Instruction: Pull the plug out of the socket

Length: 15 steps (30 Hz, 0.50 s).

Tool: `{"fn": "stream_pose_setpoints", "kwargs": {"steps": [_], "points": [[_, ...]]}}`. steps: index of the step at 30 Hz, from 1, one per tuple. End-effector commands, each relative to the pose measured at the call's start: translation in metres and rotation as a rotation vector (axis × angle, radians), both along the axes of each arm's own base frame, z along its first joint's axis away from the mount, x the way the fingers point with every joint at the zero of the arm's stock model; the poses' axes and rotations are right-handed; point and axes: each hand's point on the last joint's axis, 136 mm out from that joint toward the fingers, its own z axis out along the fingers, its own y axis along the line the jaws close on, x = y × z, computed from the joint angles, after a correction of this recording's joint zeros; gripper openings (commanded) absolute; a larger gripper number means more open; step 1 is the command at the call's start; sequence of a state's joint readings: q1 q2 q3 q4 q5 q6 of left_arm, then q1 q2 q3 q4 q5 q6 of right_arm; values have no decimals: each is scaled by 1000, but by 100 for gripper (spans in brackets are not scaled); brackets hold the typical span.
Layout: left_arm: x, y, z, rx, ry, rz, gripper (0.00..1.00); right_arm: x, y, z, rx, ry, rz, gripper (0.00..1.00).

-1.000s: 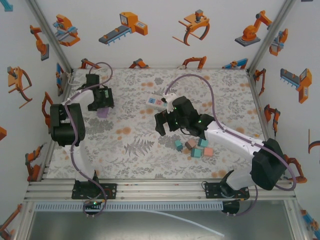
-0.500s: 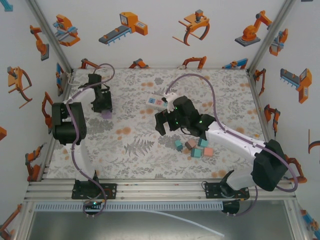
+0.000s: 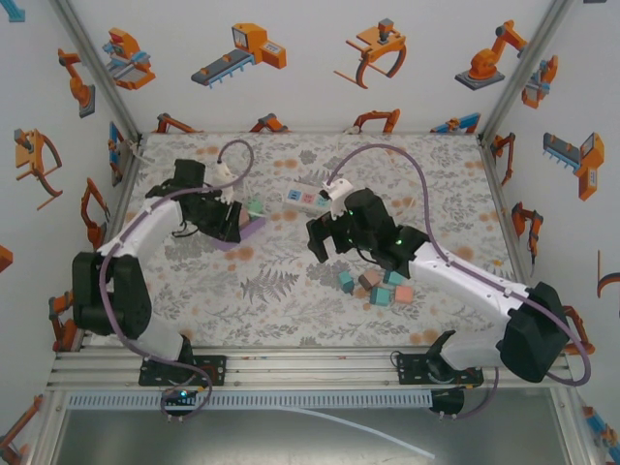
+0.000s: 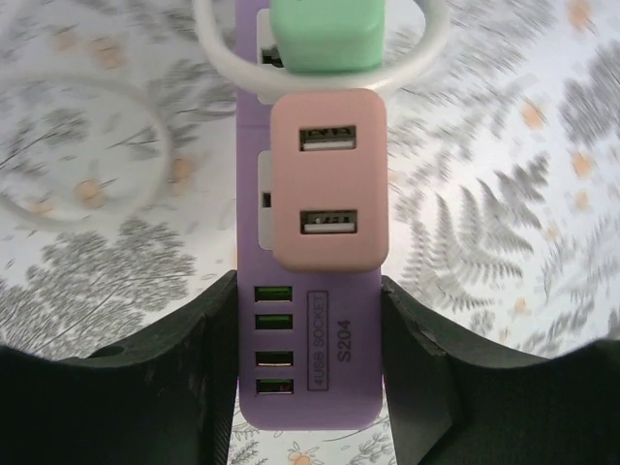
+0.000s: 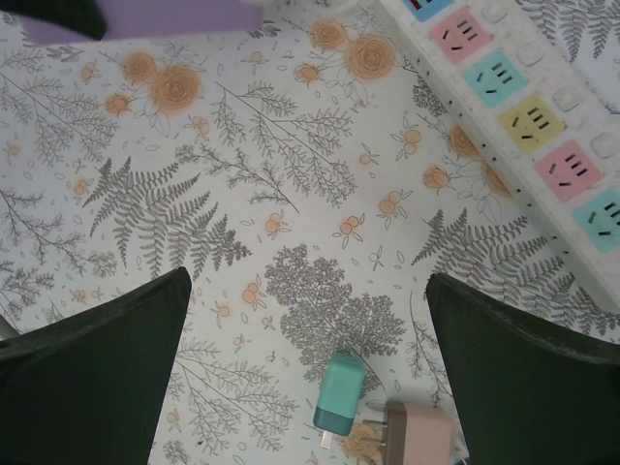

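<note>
The purple strip in my left gripper is far away from my right gripper. I should bring the strip closer before my right gripper pulls the pink plug.
A purple socket strip marked "4USB SOCKET" lies lengthwise between my left gripper's fingers, which are shut on its two sides. A pink plug sits in the strip, and a green plug sits in it further along, with a white cable looping round it. In the top view the left gripper holds the purple strip left of centre. My right gripper hangs open over the table's middle, its jaws wide apart with nothing between them.
A white power strip with coloured sockets lies behind the right gripper. Loose plugs lie in a heap at centre right; a teal one and a pink one lie under the right wrist.
The left gripper has shut on the purple socket strip and moved it right and forward from the back left. The right gripper has shifted slightly.
</note>
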<state>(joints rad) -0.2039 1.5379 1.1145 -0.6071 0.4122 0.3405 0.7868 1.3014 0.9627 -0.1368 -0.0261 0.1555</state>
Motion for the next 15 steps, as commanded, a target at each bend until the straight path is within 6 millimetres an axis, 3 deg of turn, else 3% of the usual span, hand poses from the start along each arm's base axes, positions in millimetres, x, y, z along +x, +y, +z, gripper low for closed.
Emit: {"fn": "stream_pose_setpoints", "kwargs": {"steps": [1, 9, 15], "points": [[-35, -28, 13, -98, -71, -297, 48, 4, -5, 12, 10, -66, -16, 99], [-81, -60, -8, -100, -13, -597, 48, 3, -13, 15, 16, -89, -40, 99], [-87, -83, -38, 11, -52, -774, 51, 15, -16, -4, 12, -27, -89, 99]]}}
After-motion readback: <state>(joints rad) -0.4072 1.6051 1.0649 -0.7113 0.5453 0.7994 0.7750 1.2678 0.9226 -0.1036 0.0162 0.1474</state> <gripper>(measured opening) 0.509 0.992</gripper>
